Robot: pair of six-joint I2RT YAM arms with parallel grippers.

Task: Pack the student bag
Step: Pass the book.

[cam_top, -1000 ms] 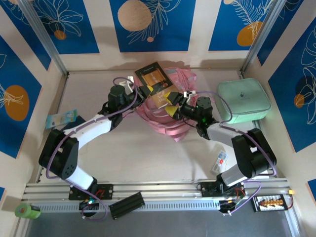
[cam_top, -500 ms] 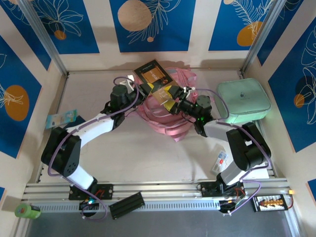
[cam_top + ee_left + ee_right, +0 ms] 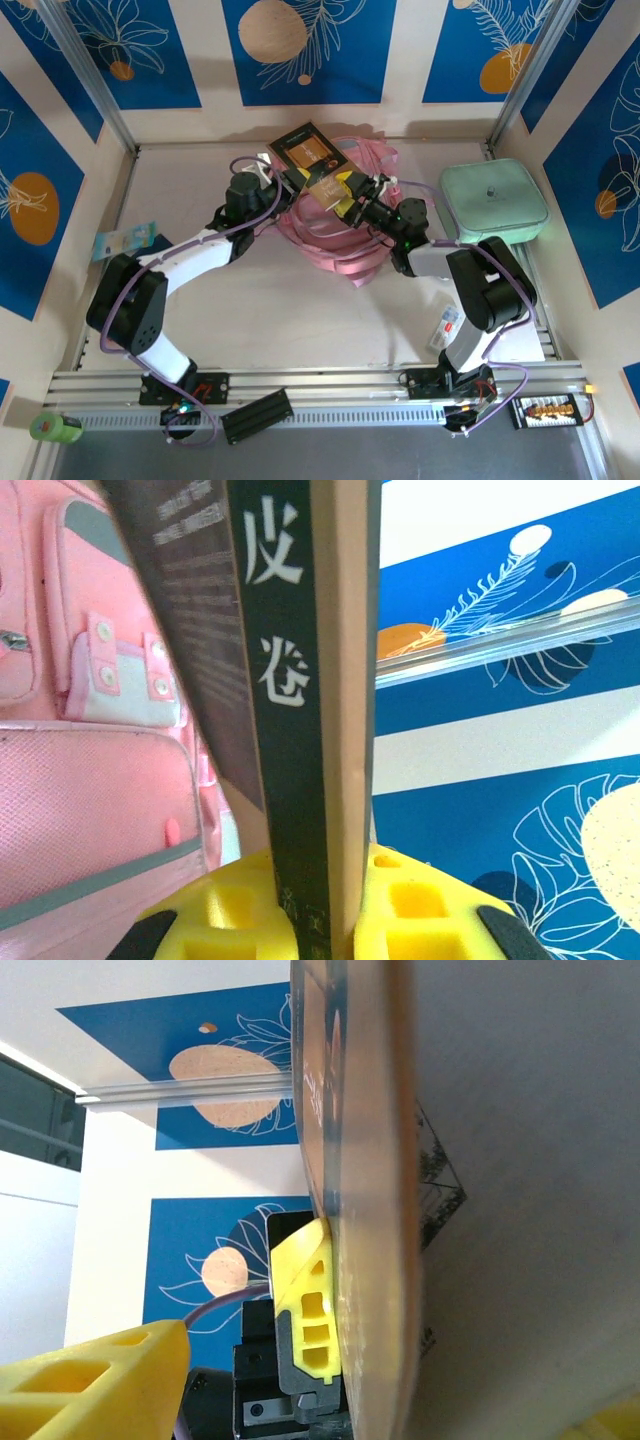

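Next, my right gripper takes the book, because my left gripper is holding it above the flat bag (image 3: 338, 246). This will free my left gripper to pull the bag's rim open.
The student bag (image 3: 340, 248) is a pink backpack lying at the middle back of the table; its zip pockets and grey trim (image 3: 90, 780) fill the left of the left wrist view. A black-and-brown book (image 3: 305, 155) is held over the bag's left end. My left gripper (image 3: 290, 182) is shut on the book's spine (image 3: 300, 680), with a yellow finger pressed on each side (image 3: 320, 910). My right gripper (image 3: 347, 197) is open, its jaws set wide either side of the book's edge (image 3: 360, 1210). One of its fingers (image 3: 100, 1385) stands clear of the cover.
A mint-green case (image 3: 493, 203) lies at the back right, close behind the right arm. A blue packet (image 3: 125, 242) is by the left wall. A small tube (image 3: 447, 325) lies near the right arm's base. The back wall is just beyond the book.
The right gripper has moved a little towards the back, up to the book's near edge, and its forearm has swung with it. The left gripper and book shifted only slightly.
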